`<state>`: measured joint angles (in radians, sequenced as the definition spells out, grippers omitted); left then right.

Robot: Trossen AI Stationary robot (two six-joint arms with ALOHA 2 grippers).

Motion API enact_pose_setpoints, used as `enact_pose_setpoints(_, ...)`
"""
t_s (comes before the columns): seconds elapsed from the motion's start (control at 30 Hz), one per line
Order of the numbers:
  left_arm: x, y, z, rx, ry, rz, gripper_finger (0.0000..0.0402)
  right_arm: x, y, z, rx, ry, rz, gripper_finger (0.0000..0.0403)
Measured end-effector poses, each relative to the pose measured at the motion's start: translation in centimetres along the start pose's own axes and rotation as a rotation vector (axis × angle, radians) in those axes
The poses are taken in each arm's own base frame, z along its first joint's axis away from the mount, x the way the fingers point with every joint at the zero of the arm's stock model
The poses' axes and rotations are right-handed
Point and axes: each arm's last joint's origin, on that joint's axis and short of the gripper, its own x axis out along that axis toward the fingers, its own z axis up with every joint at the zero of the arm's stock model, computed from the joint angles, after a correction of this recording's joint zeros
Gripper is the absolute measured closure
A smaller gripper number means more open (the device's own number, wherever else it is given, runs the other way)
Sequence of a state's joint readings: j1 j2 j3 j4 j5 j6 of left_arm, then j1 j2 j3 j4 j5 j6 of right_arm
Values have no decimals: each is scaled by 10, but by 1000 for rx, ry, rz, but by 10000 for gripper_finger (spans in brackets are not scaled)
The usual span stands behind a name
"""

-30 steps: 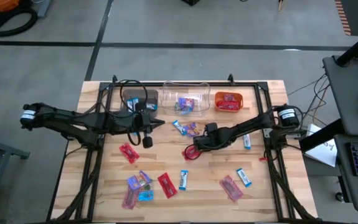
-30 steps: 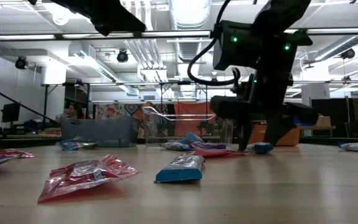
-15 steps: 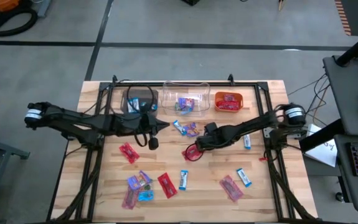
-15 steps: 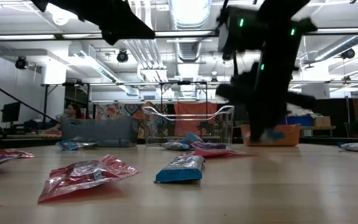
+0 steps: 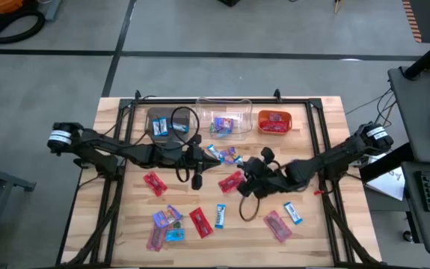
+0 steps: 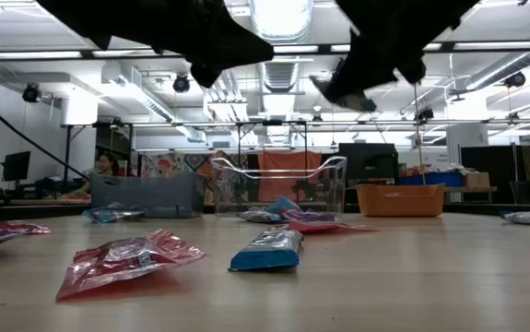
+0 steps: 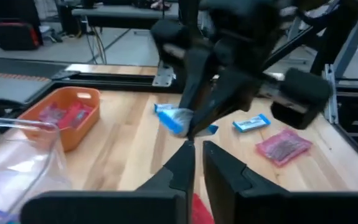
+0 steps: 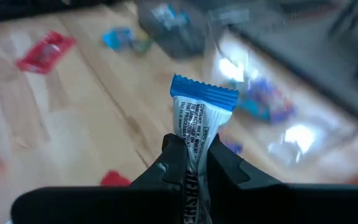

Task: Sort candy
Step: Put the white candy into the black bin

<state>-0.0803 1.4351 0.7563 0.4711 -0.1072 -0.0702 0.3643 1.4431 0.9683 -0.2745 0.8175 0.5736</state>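
The blue-and-white candy is in my right gripper, far from the black bin (image 5: 155,127), so next my left gripper opens and takes the candy's loose end (image 8: 205,91) first.
My right gripper (image 8: 193,163) hangs above the middle of the table (image 5: 315,224), shut on a blue-and-white candy (image 8: 197,118). That candy also shows in the left wrist view (image 7: 175,118). My left gripper (image 7: 197,163) hovers shut and holding nothing just to the table's left of it (image 5: 202,166). A red candy (image 5: 231,181) lies flat on the table between the two grippers. More red, blue and purple candies lie flat near the table's front (image 5: 200,222) and below the bins (image 5: 222,155). My right gripper pinches the candy around its middle (image 8: 194,148) between its two fingers. The rest of the wrapper sticks out past the fingertips, and its blue crimped end (image 8: 203,93) is free. The candy is lifted clear of the table.
A black bin (image 5: 168,123), a clear bin (image 5: 223,119) and an orange bin (image 5: 274,121) stand in a row along the far edge, each with candies inside. Loose candies lie at the front left (image 5: 166,223) and the front right (image 5: 277,226). A cable loop (image 5: 248,208) hangs below my right arm.
My right gripper has shut at the table top and has risen well clear of it, rolling as it went, and now holds the blue-and-white candy in the air. My left gripper has moved toward the table's right edge and come lower.
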Motion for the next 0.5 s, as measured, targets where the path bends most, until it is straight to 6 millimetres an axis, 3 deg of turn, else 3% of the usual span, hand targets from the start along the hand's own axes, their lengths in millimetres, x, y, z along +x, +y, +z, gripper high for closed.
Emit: enact_pose_setpoints(0.5,6,0,-2,-13,-31,-15,217,14,39,5,-239,-342,-28,378)
